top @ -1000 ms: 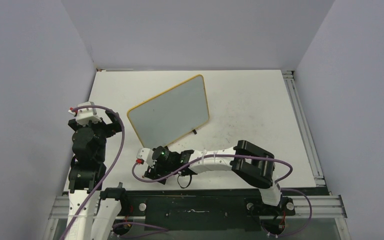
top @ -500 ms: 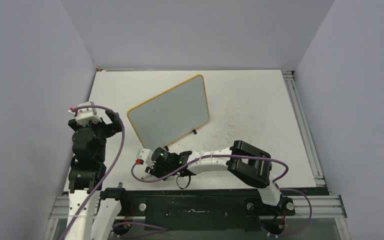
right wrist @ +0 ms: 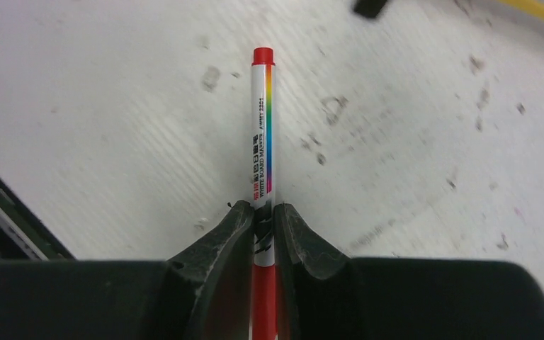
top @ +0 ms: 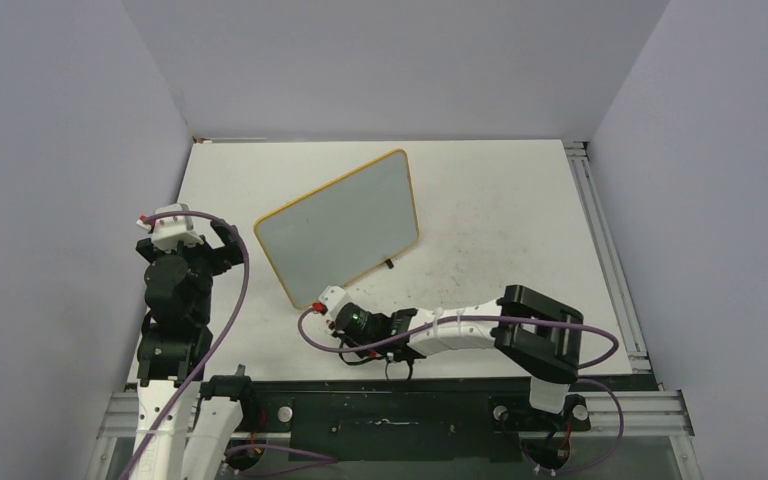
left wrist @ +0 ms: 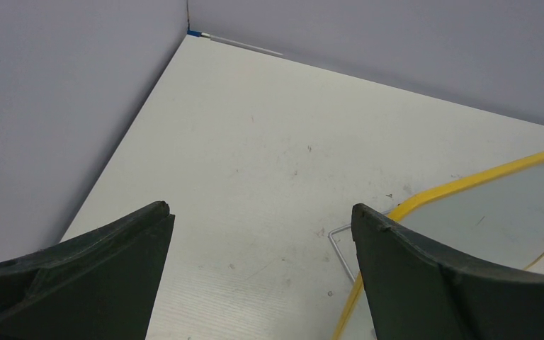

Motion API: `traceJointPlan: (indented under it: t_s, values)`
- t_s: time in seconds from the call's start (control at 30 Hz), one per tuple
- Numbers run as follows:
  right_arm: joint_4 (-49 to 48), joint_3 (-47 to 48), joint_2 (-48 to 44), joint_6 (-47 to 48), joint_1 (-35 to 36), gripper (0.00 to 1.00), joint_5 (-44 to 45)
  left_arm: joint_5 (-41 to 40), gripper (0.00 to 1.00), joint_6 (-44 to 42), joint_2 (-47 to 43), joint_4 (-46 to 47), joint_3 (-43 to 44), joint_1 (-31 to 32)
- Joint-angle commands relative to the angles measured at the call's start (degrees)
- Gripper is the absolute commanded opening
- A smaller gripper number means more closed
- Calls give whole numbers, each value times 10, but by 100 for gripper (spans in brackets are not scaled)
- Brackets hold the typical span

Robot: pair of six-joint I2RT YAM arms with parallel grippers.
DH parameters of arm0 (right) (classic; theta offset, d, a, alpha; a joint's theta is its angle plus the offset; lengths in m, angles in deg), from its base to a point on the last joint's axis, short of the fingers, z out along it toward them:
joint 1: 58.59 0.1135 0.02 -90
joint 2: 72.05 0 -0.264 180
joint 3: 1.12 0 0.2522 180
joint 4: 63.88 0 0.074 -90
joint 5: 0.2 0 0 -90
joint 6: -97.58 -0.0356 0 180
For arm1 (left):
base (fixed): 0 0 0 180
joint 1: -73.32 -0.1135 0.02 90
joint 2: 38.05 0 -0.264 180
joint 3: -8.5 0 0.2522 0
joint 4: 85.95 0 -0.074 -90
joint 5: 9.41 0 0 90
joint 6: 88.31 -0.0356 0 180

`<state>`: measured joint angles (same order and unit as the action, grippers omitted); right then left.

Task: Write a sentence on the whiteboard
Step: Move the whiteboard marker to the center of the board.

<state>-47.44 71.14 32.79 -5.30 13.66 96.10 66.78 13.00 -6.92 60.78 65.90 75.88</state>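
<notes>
My left gripper can take the cap end (top: 369,353) while my right gripper still grips the marker, because the marker's red cap (right wrist: 263,301) sticks out free of that right gripper, away from the whiteboard.
The whiteboard (top: 340,228), pale grey with a thin yellow frame, stands tilted at the table's middle left. Its face is blank; no sentence shows on it. Its far left corner (left wrist: 510,205) shows in the left wrist view. My right gripper (right wrist: 261,209) is shut on a white marker (right wrist: 261,127) with a red end and a rainbow stripe, pointing along the table toward the board. From above the right wrist (top: 358,320) sits just in front of the board's near corner and hides the marker. My left gripper (left wrist: 261,212) hangs open and empty left of the board.
A black foot (top: 390,264) of the board rests on the table, also seen as the dark foot (right wrist: 372,7) ahead of the marker. A wire stand (left wrist: 340,244) shows by the board's corner. Grey walls close in three sides. A metal rail (top: 600,240) runs along the right edge.
The right gripper has closed on the marker, and the right arm has shifted to the right, farther from the board's near corner. The left arm has not moved.
</notes>
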Motion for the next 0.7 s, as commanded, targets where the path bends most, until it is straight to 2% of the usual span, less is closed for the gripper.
traceJointPlan:
  t_s: [0.0,0.1,0.17,0.3,0.37,0.57,0.67]
  values:
    - [71,-48,-67,-102,-10,5,102,-8,96,-6,-5,17,1,2]
    - [95,-72,-93,-128,-14,6,111,-8,96,-6,-6,17,0,2]
    - [105,-76,-100,-135,-15,14,110,-8,96,-6,-6,17,0,2]
    - [115,-56,-94,-137,-19,39,108,-7,96,-6,-7,17,0,2]
    - [121,-36,-82,-135,-21,44,107,-8,96,-6,-7,17,0,2]
    - [128,12,-41,-130,-33,45,91,-8,96,-6,-8,17,0,2]
    - [130,27,-27,-120,-39,42,73,-8,96,-6,-8,17,0,2]
